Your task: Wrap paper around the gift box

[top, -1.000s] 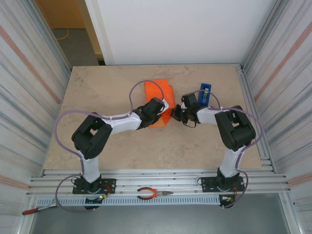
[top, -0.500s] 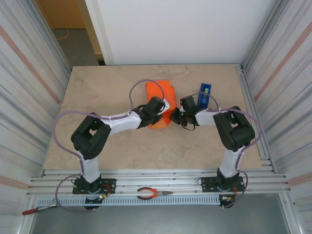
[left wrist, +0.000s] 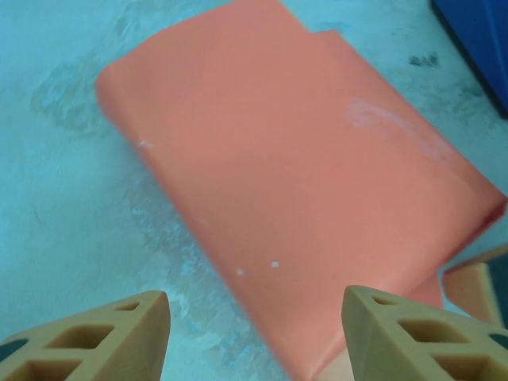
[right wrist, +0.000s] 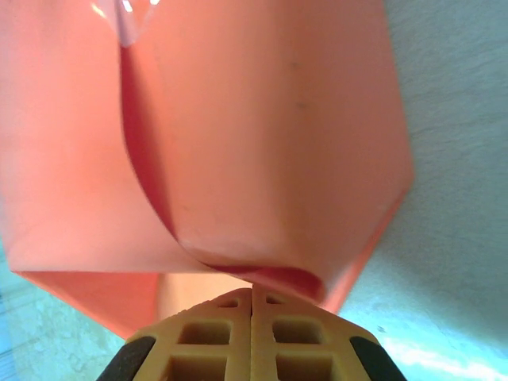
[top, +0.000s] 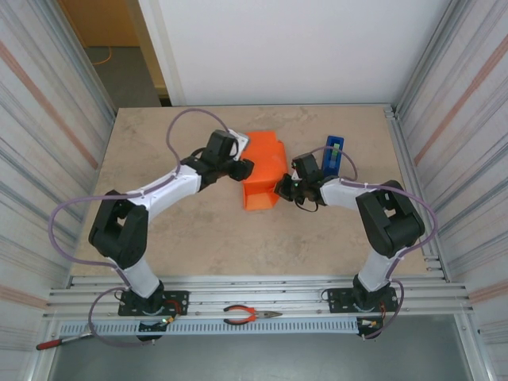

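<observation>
My right gripper should move back and push the side flap [right wrist: 361, 259] inward from the flap's outer edge, because the paper curls loosely [right wrist: 292, 278] at the block's front end.
The gift box is hidden inside the orange paper [top: 263, 171], which shows as a compact orange block with a loose flap near its front. My left gripper [top: 242, 168] sits at the block's left side; in the left wrist view it is open [left wrist: 258, 321], its fingers [left wrist: 143, 325] wide apart above the paper [left wrist: 302, 159] with nothing between them. My right gripper [top: 282, 189] is at the block's right side. In the right wrist view it is shut [right wrist: 252, 302], its tips against a curled fold of paper [right wrist: 262, 159]; no paper shows between the fingers.
A blue tape dispenser [top: 334, 151] stands just right of the block, behind my right wrist, and its corner shows in the left wrist view [left wrist: 476, 40]. Pliers [top: 250, 315] and a red-handled tool [top: 55, 343] lie on the front rail. Metal walls close in both sides.
My left arm has swung off the front of the block to its back-left side, uncovering the paper. My right gripper has edged slightly left against the fold.
</observation>
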